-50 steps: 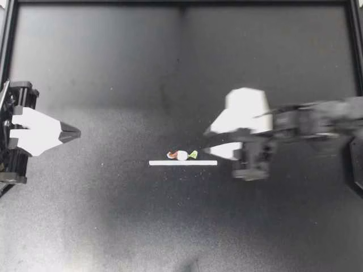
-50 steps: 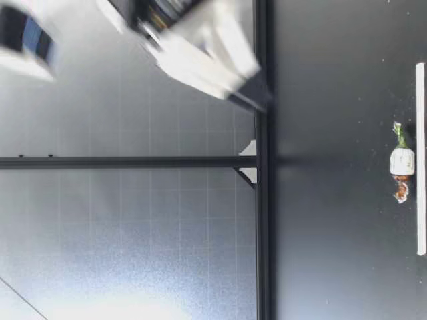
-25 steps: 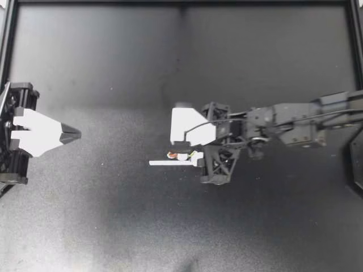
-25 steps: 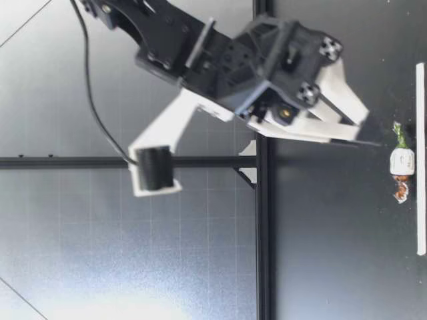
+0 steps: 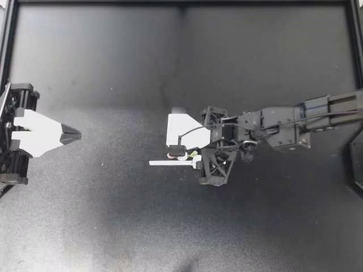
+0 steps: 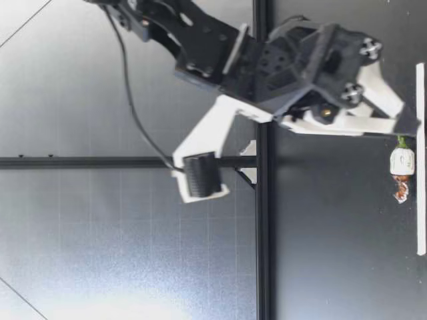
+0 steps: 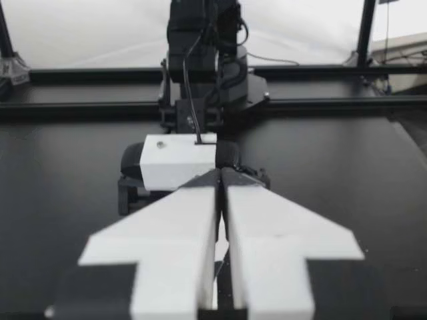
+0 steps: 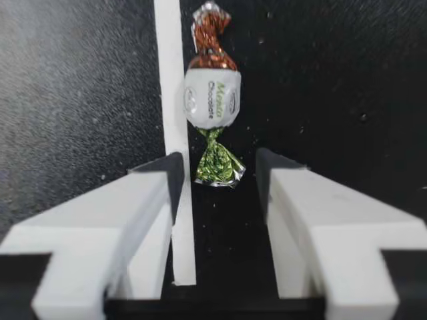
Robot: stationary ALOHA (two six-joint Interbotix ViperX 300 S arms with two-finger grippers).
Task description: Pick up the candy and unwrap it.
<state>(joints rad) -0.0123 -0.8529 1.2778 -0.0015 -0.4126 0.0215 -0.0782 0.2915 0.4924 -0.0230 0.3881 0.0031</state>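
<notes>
I see the green foil gather into a narrow neck (image 8: 212, 137) beside the white ball, so the green twist (image 8: 219, 165) will loosen and widen when I pull both ends.
The candy (image 5: 182, 157) is a white ball with a brown twist at one end and a green twist at the other, lying on the black table beside a white strip (image 5: 164, 163). My right gripper (image 5: 193, 157) stands open at its right end, partly covering it from above. In the right wrist view the candy (image 8: 211, 100) lies just ahead of the fingertips, its green twist (image 8: 217, 163) between them, untouched. In the low view my right gripper (image 6: 407, 132) hangs low over the candy (image 6: 401, 163). My left gripper (image 5: 76, 134) is shut and empty at the table's left edge.
The white strip (image 8: 170, 100) runs under one finger (image 8: 157, 190) of my right gripper. In the left wrist view my right arm (image 7: 200, 67) stands ahead of the shut left gripper (image 7: 220, 177). A black frame rail (image 5: 181, 3) borders the table's far side.
My right arm has swung left and come down to the candy, its open fingers now around the green twist. The left arm and the candy have not moved.
</notes>
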